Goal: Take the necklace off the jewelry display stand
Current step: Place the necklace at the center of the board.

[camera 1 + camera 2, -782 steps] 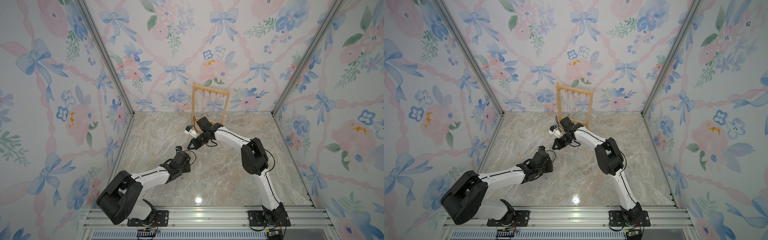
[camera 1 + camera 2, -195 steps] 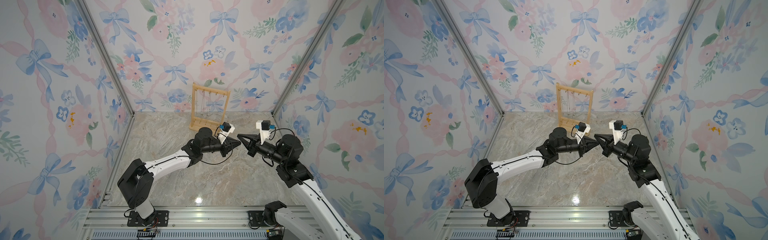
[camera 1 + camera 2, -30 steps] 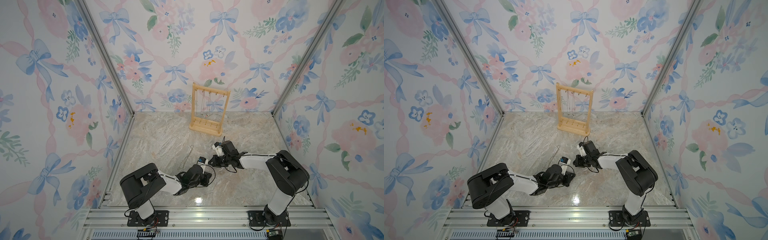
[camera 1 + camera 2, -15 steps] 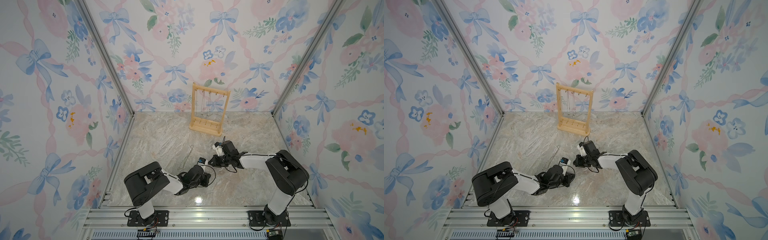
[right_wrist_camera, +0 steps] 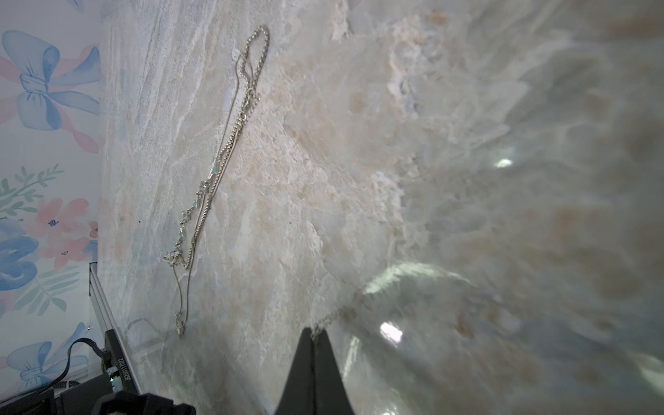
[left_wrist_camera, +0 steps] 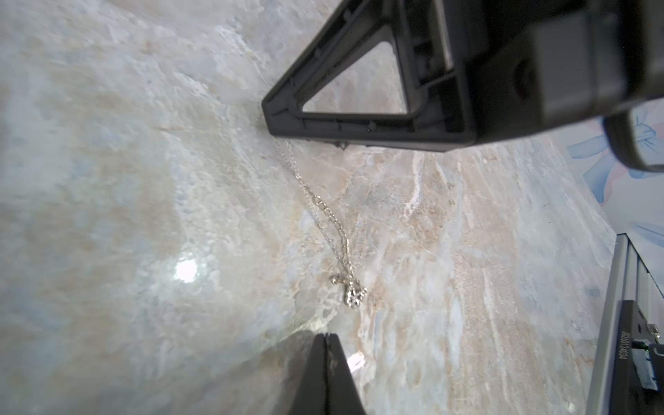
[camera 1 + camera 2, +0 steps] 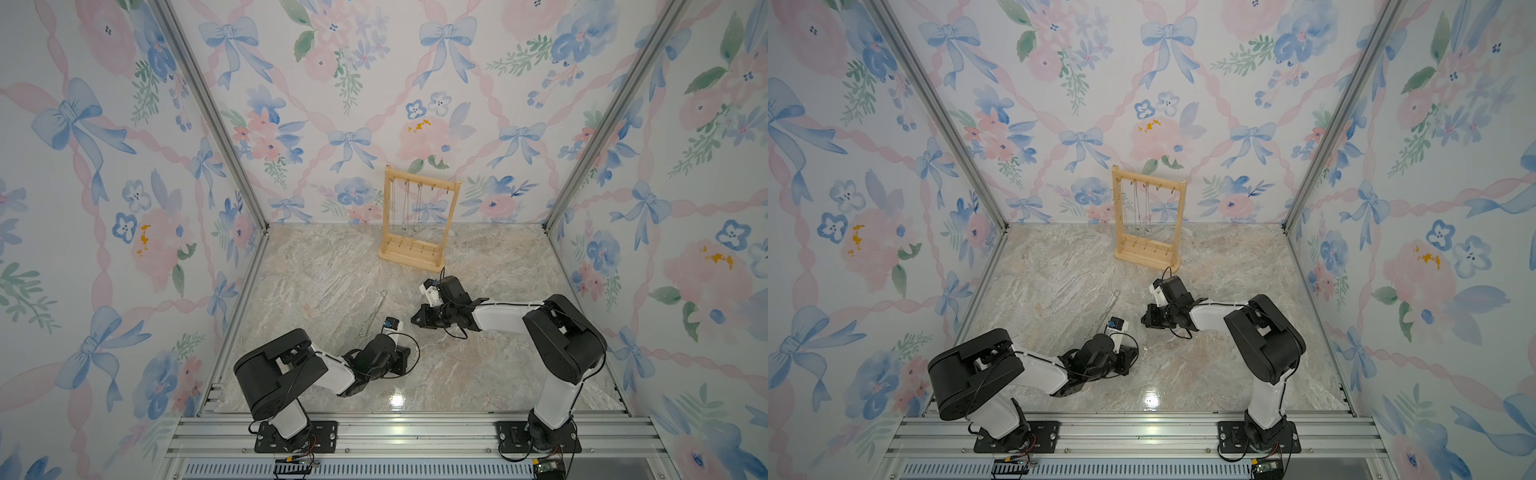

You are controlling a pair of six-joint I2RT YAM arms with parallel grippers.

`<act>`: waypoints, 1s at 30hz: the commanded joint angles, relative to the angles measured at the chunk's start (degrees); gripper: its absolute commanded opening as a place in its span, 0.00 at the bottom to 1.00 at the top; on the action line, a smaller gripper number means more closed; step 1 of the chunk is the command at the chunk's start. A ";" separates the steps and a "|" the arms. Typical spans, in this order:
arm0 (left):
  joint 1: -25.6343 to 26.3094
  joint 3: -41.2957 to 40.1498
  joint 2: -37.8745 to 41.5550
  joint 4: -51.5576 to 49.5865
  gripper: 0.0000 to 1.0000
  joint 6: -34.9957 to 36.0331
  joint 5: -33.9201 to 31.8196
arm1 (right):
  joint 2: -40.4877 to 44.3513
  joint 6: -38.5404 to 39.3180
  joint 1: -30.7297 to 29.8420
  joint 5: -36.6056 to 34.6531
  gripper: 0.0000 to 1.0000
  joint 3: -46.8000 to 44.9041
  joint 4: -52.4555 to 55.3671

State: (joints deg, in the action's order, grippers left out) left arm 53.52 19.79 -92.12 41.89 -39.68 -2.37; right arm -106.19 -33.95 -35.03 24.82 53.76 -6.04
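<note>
I should open my left gripper, move it forward and put its fingers on both sides of the chain point(image 6: 344, 243) just past the pendant, because its closed fingers stop short of the necklace's pendant point(image 6: 353, 296).
The light-wood jewelry display stand point(image 7: 451, 224) point(image 7: 1179, 220) stands at the back wall, with thin chains hanging from its top bar. A fine silver necklace point(image 6: 323, 212) lies stretched on the marble, its small pendant point(image 6: 354, 298) just ahead of my left gripper point(image 6: 325, 337). That gripper is shut and holds nothing. My right gripper point(image 5: 315, 332) is shut on the other end of this necklace point(image 5: 334, 316), low over the table. Both top views show the right gripper point(image 7: 413, 320) point(image 7: 1143, 320) in front of the stand and the left gripper point(image 7: 405, 357) point(image 7: 1133, 356) nearer the front.
Two other chains point(image 7: 372, 311) point(image 5: 215, 169) lie side by side on the marble, left of both grippers. Chains still hang on the stand point(image 7: 409, 208). Floral walls close in three sides, and an aluminium rail point(image 7: 395, 432) runs along the front.
The left arm's upper part has shifted slightly; both grippers have moved sideways and are shut, the right one still on the chain.
</note>
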 commanded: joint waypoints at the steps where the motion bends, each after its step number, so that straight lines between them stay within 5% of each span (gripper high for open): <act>1: -0.43 -0.83 1.48 -3.30 0.06 -0.34 0.09 | -0.41 -0.06 -0.74 -0.76 0.00 0.79 1.21; 14: -0.41 8.97 -2.38 -4.90 0.36 5.48 2.30 | 0.89 -3.14 1.52 0.40 0.00 -2.91 -3.37; 30: 0.61 15.27 -6.60 -14.03 0.30 11.00 -5.13 | 0.99 -6.72 4.13 3.21 0.00 -6.38 -10.08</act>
State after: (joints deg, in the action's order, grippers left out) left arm 53.58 33.63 -97.08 30.94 -30.76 -5.58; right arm -106.19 -39.48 -31.57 27.03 48.27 -14.06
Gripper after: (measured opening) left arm 0.300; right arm 0.047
